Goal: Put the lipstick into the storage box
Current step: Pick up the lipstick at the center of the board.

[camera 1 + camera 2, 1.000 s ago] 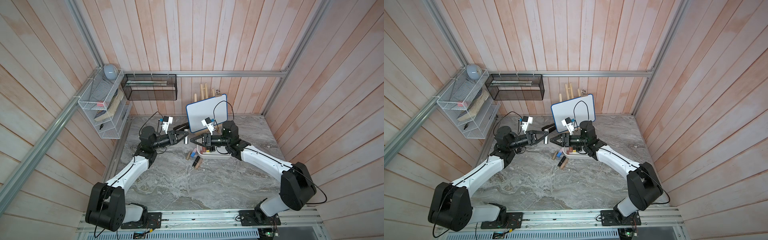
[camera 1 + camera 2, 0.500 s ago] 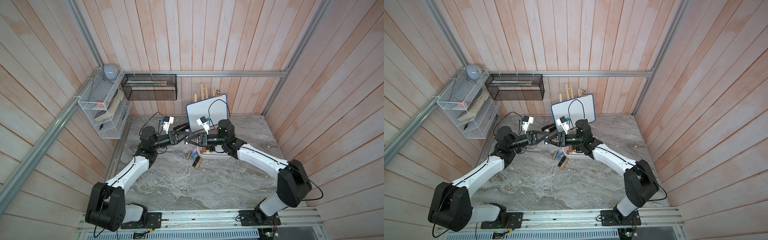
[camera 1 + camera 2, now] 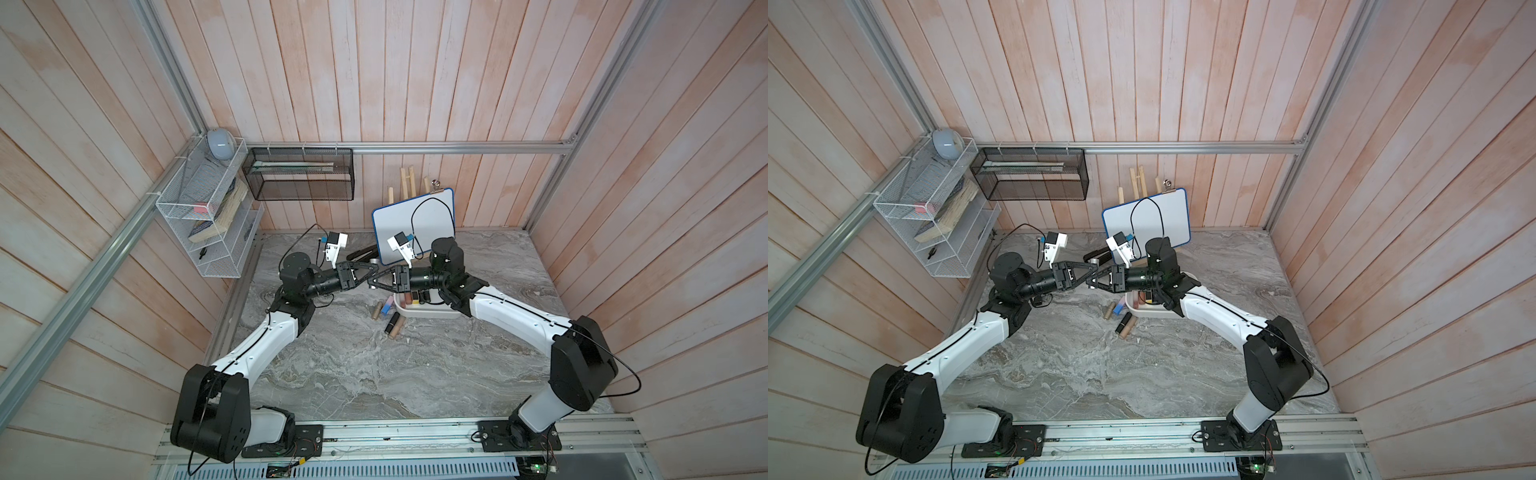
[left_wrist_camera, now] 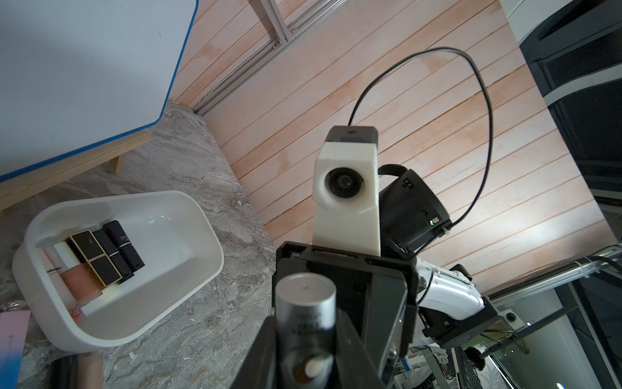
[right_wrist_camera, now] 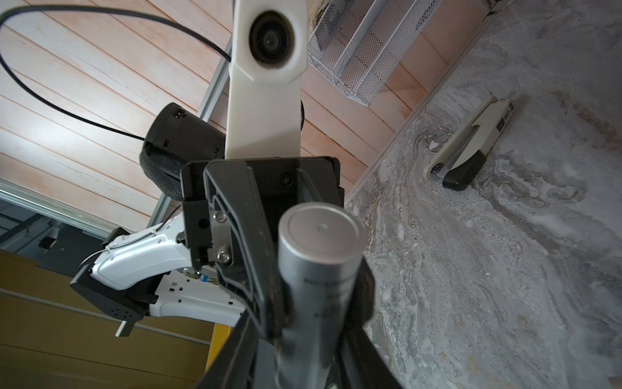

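Note:
I should first open my left gripper and move it away, because both my grippers are holding the silver lipstick (image 3: 373, 262) beside the storage box (image 4: 155, 253). My right gripper will then lay the lipstick inside.
A silver lipstick (image 3: 375, 262) (image 3: 1095, 262) hangs in the air above the marble table, left of the storage box. My left gripper (image 3: 371, 277) (image 4: 306, 340) is shut on it, and the tube (image 4: 305, 303) stands up between its fingers. My right gripper (image 3: 369, 283) (image 5: 313, 340) meets it tip to tip, and its fingers lie against the sides of the same tube (image 5: 321, 266). The storage box (image 3: 432, 314) (image 4: 202, 235) is a shallow white tub under the right wrist. Several lipsticks (image 4: 101, 257) lie in it.
Several loose lipsticks (image 3: 392, 325) and a pink and blue item (image 3: 388, 306) lie on the table just left of the box. A whiteboard (image 3: 415, 224) leans at the back, with a stapler (image 5: 471, 141) nearby. A black mesh basket (image 3: 299, 174) and a white wire rack (image 3: 208, 216) hang on the walls.
My right gripper has moved a short way left and slightly up, and has narrowed its jaws round the lipstick. The left arm has stayed still.

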Robot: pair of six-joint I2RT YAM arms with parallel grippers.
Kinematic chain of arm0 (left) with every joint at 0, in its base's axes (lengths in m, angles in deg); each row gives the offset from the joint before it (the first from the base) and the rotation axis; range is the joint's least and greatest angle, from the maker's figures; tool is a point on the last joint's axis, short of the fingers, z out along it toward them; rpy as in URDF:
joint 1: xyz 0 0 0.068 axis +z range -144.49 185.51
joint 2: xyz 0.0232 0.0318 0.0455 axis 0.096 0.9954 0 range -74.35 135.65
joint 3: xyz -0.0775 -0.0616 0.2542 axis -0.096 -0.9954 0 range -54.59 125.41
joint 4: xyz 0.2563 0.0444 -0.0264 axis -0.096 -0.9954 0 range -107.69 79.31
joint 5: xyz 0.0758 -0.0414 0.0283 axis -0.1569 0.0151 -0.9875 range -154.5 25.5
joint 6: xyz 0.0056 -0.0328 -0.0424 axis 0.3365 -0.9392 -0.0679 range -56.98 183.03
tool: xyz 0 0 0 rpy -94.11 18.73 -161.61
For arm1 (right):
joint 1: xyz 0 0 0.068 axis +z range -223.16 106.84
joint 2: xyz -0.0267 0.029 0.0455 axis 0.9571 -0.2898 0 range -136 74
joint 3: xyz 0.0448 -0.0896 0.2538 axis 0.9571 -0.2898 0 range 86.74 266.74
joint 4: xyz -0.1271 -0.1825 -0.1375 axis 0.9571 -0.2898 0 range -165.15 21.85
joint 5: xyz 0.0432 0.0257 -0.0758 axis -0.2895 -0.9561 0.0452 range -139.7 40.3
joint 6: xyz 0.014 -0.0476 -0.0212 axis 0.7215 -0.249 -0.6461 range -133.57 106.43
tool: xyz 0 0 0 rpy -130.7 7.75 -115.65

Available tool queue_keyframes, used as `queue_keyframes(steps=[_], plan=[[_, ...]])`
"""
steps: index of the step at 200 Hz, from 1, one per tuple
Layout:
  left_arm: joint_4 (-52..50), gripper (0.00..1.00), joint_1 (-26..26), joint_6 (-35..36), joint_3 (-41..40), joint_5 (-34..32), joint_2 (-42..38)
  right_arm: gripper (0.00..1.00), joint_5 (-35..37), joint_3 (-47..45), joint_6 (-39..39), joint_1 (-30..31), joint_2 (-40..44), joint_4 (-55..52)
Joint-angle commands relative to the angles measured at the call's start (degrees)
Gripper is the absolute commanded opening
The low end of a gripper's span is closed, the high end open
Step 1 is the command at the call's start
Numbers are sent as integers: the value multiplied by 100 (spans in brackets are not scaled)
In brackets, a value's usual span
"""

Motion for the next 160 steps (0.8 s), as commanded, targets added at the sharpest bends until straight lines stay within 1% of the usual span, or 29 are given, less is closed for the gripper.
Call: queue_keyframes(steps=[1, 28, 50, 59, 84, 98, 102, 107, 127, 160], plan=[[13, 21, -36, 142, -92, 14, -42, 29, -64, 163, 28, 44, -116, 169], [-12, 21, -38, 161, -91, 19, -48, 20, -37, 144, 35, 47, -104, 194], [-22, 26, -36, 179, -100, 22, -50, 18, 1, 119, 14, 43, -72, 196], [-34, 32, -38, 189, -100, 35, -57, 18, 35, 108, -14, 41, -56, 171], [-94, 57, -31, 218, -83, 80, -71, 17, 126, 94, -111, 41, 1, 34], [-104, 66, -12, 189, -59, 93, -85, 17, 195, 92, -206, 22, 46, -130], [-110, 67, -8, 188, -53, 106, -92, 17, 228, 92, -231, 4, 59, -186], [-104, 74, -5, 171, -40, 110, -102, 17, 269, 93, -269, -22, 81, -276], [-114, 76, 22, 143, -28, 123, -177, 18, 516, 62, -435, -179, 233, -731], [-258, 78, 61, 238, -74, 86, -300, 18, 1489, 136, -1011, -557, 543, -2173]])
